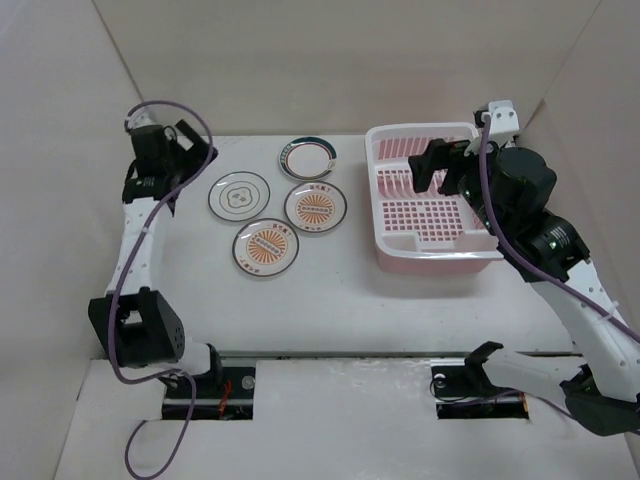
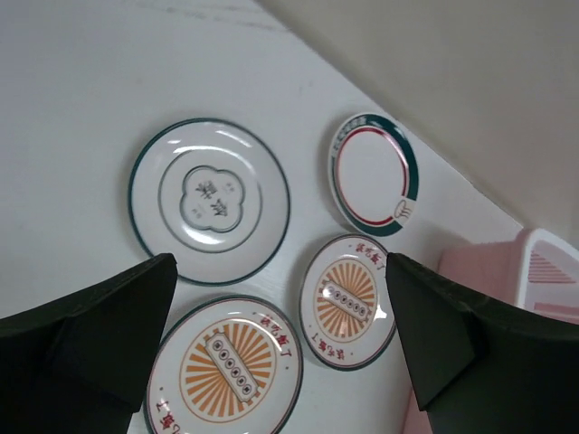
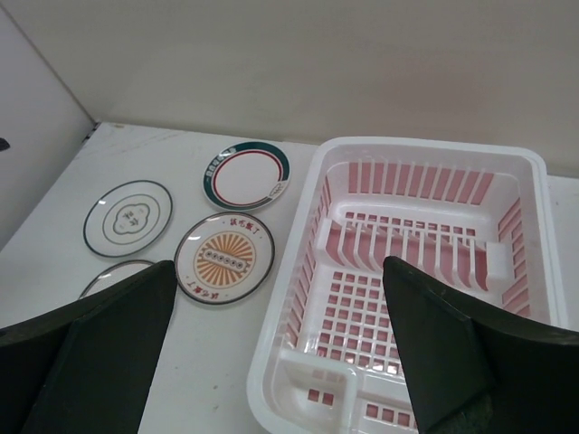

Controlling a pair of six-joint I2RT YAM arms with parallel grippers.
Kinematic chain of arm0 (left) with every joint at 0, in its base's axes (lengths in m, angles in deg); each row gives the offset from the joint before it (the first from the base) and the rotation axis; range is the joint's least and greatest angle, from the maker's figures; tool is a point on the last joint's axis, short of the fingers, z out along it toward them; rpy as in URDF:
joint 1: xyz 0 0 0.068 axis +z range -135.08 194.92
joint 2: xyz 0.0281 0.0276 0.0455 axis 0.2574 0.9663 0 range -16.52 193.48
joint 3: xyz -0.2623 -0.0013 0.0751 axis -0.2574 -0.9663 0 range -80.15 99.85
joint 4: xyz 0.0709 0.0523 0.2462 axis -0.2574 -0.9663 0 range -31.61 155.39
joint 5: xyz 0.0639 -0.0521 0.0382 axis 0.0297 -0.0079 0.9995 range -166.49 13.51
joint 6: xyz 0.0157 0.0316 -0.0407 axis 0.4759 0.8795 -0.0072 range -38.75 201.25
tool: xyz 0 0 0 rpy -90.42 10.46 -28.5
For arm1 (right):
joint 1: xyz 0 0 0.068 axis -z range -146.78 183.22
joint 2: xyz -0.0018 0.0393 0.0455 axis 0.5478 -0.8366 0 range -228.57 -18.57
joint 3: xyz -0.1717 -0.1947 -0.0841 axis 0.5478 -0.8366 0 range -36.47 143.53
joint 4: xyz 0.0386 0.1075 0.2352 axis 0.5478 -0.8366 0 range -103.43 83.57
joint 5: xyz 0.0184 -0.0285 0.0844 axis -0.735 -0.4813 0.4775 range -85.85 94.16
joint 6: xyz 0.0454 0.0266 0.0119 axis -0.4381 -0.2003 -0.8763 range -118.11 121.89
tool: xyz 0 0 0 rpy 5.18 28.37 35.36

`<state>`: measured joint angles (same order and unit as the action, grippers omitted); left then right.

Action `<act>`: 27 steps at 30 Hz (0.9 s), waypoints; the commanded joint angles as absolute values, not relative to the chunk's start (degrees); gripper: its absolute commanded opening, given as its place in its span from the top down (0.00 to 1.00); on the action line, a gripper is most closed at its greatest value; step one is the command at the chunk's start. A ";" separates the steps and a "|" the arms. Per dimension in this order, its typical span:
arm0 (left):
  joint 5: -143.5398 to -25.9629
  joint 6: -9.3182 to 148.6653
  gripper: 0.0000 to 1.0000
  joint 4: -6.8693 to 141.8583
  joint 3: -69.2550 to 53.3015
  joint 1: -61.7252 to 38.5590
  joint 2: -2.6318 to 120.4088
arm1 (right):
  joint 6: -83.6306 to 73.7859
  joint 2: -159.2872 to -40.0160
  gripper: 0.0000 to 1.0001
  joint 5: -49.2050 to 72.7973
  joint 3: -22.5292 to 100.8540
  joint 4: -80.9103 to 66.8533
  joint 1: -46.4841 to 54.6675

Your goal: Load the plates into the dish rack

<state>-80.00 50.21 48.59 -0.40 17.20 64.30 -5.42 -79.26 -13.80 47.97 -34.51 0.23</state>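
I can see that the dark-ringed plate's rim (image 1: 211, 202) facing my left gripper is clear of the other plates, so I keep moving the open fingers down until they are on either side of that rim (image 1: 213, 208).
Four plates lie flat on the white table left of the dish rack (image 1: 395, 245): a dark-ringed plate (image 1: 239, 196), a green-and-red-rimmed plate (image 1: 307, 157), and two orange sunburst plates (image 1: 316, 206) (image 1: 266, 247). The pink rack holds no plates. My left gripper (image 1: 185, 150) is open and empty, raised behind the ringed plate (image 2: 210, 201); its view also shows both sunburst plates (image 2: 348, 300) (image 2: 223, 369) and the rimmed plate (image 2: 373, 174). My right gripper (image 1: 435, 160) is open and empty above the rack (image 3: 298, 271). The right wrist view shows one sunburst plate (image 3: 224, 258).
Beige walls close in the table at the back and both sides. The rack (image 2: 470, 271) sits at the right, close to the right wall. A small cutlery compartment (image 3: 303, 380) is at the rack's near corner.
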 commanded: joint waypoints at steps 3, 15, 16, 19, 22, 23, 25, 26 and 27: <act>-103.44 40.75 0.00 60.62 -10.26 29.23 65.92 | -4.79 -78.42 0.00 -11.14 47.55 -30.43 -1.76; -103.47 37.75 0.00 63.89 -20.37 31.44 73.04 | -3.12 -76.14 0.00 -10.61 47.02 -29.90 -3.43; -102.86 37.75 0.00 64.59 -21.34 31.44 73.65 | -3.12 -75.62 0.00 -10.61 47.02 -29.90 -3.43; -99.96 35.04 0.00 67.49 -24.49 31.44 75.85 | -2.60 -75.61 0.00 -9.56 47.02 -29.37 -3.43; -99.96 34.41 0.00 69.87 -25.13 30.74 79.36 | -2.59 -75.09 0.00 -9.56 47.02 -29.37 -3.43; -99.17 34.41 0.00 69.87 -25.13 30.04 80.15 | -2.59 -75.08 0.00 -9.56 47.02 -29.37 -4.04; -98.37 34.41 0.00 71.54 -25.13 29.51 82.00 | -1.97 -74.47 0.00 -9.56 46.41 -29.37 -4.05; -97.68 34.41 0.00 72.07 -25.13 29.51 82.53 | -1.97 -74.47 0.00 -9.56 46.41 -29.37 -4.57; -97.67 33.80 0.00 72.77 -25.13 29.51 83.06 | -1.45 -74.47 0.00 -9.56 46.41 -29.37 -4.57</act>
